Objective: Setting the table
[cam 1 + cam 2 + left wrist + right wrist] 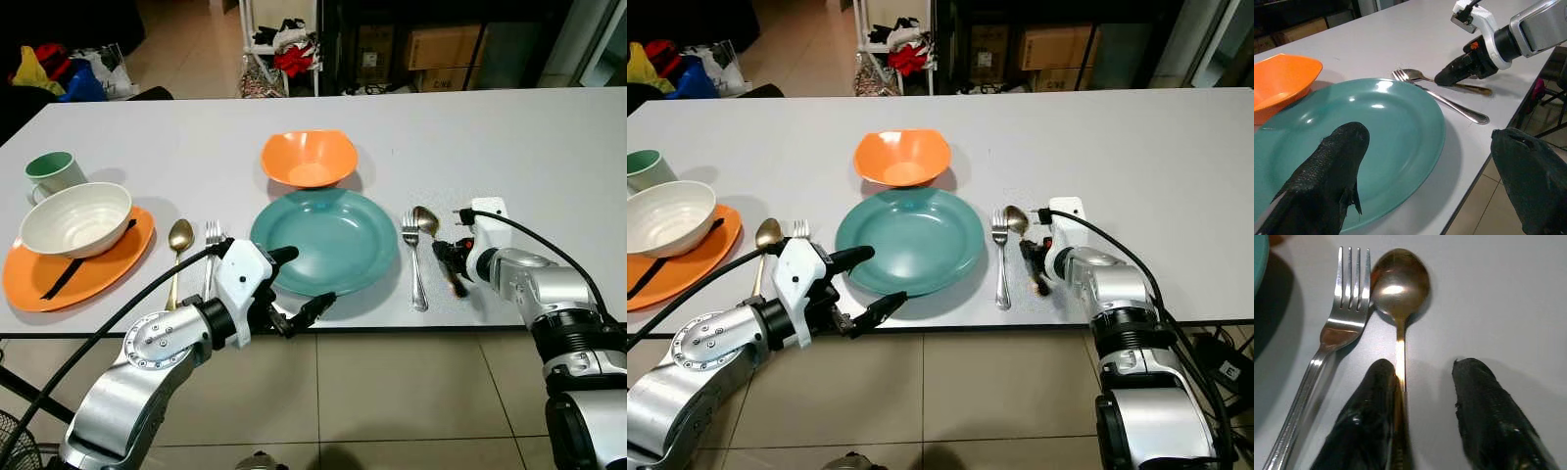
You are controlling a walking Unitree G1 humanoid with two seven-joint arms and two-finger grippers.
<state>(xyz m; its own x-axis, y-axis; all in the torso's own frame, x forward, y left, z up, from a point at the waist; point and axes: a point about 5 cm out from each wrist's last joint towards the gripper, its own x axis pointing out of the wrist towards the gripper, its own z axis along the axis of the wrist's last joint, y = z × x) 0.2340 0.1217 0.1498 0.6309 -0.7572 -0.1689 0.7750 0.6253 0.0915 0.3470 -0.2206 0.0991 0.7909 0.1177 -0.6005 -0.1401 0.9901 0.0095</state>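
My gripper will lift the gold spoon (425, 219), and the spoon will come free alone, because the spoon's bowl only just touches the fork's outer tine (1368, 281) and their handles spread apart.
A teal plate (328, 235) lies at the table's near middle, with an orange bowl (308, 157) just behind it. My left gripper (299, 284) is open at the plate's near rim, one finger (1327, 171) over the plate and the other (1533, 186) off the table's edge. A silver fork (413, 259) and a gold spoon (425, 220) lie right of the plate. My right gripper (1425, 364) is open and low over the spoon's handle (1399, 362), which runs along the inner side of one finger (1366, 421).
At the left, an orange plate (118, 264) carries a white bowl (74, 217) and a black utensil (69, 272). A green mug (51, 172) stands behind it. A second gold spoon (179, 240) and fork (212, 240) lie left of the teal plate. The table's front edge (411, 331) is close.
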